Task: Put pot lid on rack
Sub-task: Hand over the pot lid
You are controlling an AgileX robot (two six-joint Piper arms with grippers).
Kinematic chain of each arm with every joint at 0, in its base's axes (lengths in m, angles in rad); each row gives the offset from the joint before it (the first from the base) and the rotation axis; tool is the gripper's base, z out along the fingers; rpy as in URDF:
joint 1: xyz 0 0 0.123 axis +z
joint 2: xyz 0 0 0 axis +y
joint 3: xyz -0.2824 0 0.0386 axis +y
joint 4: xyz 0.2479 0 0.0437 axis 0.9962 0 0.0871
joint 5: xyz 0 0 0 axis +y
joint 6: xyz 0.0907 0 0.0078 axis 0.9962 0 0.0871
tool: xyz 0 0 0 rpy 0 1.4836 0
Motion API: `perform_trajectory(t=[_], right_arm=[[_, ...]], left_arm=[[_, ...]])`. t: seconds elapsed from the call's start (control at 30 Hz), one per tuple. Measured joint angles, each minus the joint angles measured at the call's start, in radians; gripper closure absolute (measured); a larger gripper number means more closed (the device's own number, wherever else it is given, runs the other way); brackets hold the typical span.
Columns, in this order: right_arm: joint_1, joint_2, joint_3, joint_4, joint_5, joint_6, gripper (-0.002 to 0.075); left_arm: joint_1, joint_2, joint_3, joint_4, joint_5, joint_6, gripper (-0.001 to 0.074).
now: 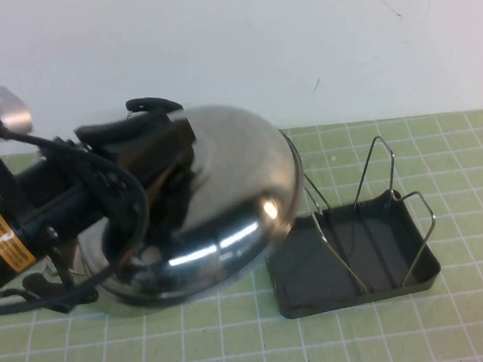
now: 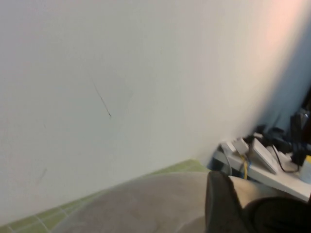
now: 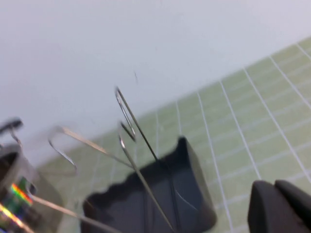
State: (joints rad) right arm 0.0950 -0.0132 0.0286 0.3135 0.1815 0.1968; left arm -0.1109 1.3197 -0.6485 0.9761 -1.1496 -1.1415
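The robot's left gripper is holding the pot lid (image 1: 240,181) too flat for the rack's upright wire loops, so the robot's right gripper should grasp the lid's rim (image 1: 296,182) and set the lid upright.
The shiny domed pot lid (image 1: 233,181) is held tilted in the air at the left of the table, its right edge close to the rack's left end. My left gripper (image 1: 162,153) is shut on the lid's centre, and the black knob is hidden under the fingers. In the left wrist view one dark finger (image 2: 221,204) lies against the lid's dome (image 2: 146,204). The dark grey rack (image 1: 353,256) with upright wire loops (image 1: 373,181) stands to the right of the lid and holds nothing; it also shows in the right wrist view (image 3: 146,204). My right gripper (image 3: 282,208) is shut and empty, beside the rack.
The steel pot (image 1: 134,301) sits under the lid, mostly hidden, with a black handle (image 1: 151,104) showing behind it. The green grid mat (image 1: 453,160) covers the table. A white wall (image 1: 299,46) rises at the back.
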Motion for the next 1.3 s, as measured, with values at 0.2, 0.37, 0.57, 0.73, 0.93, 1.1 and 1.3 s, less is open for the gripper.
perform_trajectory(t=[0.2,0.37,0.57,0.73,0.93,1.1,1.3], right_arm=[[0.0,0.0,0.0,0.076,-0.102,-0.001,0.0727],[0.002,0.0,0.0,0.241,-0.081,0.077,0.0727],[0.056,0.0,-0.055,0.518,0.072,-0.07,0.0727],[0.071,0.082,-0.128,0.943,0.164,-0.449,0.0708],[0.071,0.352,-0.186,1.345,0.333,-0.893,0.0528],[0.071,0.59,-0.317,1.371,0.455,-1.049,0.0345],[0.071,0.892,-0.473,1.372,0.66,-1.132,0.0282]], left_arm=[[-0.07,0.0,0.0,0.093,0.006,-0.062,0.0425],[-0.154,0.0,0.0,0.01,0.006,-0.017,0.0425],[-0.268,0.036,0.0,-0.4,0.005,0.073,0.0425],[-0.311,0.099,0.0,-0.477,0.009,0.114,0.0425],[-0.389,0.183,0.0,-0.468,0.021,0.114,0.0425],[-0.446,0.21,0.0,-0.488,0.023,0.118,0.0425],[-0.449,0.21,-0.008,-0.51,0.023,0.12,0.0425]])
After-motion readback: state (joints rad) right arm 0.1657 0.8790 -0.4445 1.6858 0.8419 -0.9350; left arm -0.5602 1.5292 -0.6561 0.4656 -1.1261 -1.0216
